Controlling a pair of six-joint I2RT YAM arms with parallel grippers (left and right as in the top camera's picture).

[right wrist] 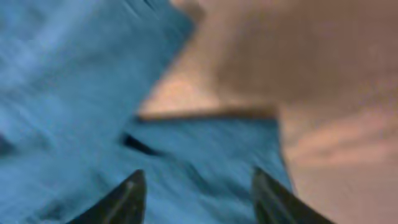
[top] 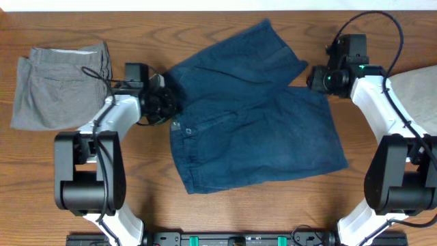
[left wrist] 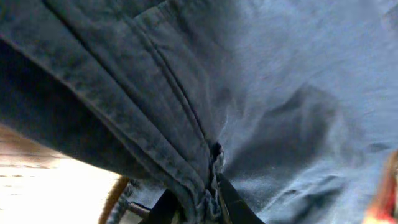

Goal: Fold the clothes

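Next, my right gripper pulls the upper leg's hem to straighten the shorts before folding, because the upper leg [top: 272, 51] slants away from the waistband in my left gripper.
The dark navy-blue clothes [top: 252, 123], a pair of shorts with two wide legs, lie spread across the middle of the table. My left gripper [top: 166, 102] is at the middle of the waistband and is shut on a bunched fold of it [left wrist: 205, 199]. My right gripper [top: 319, 78] is open above the hem of the lower leg [right wrist: 205, 155], near the notch between the two legs, with nothing between its fingers. The right wrist view is blurred.
Light grey folded shorts [top: 58, 85] lie at the left edge of the table. A pale beige garment [top: 416, 92] lies at the right edge, behind my right arm. Bare wood table [top: 205, 34] shows around the clothes.
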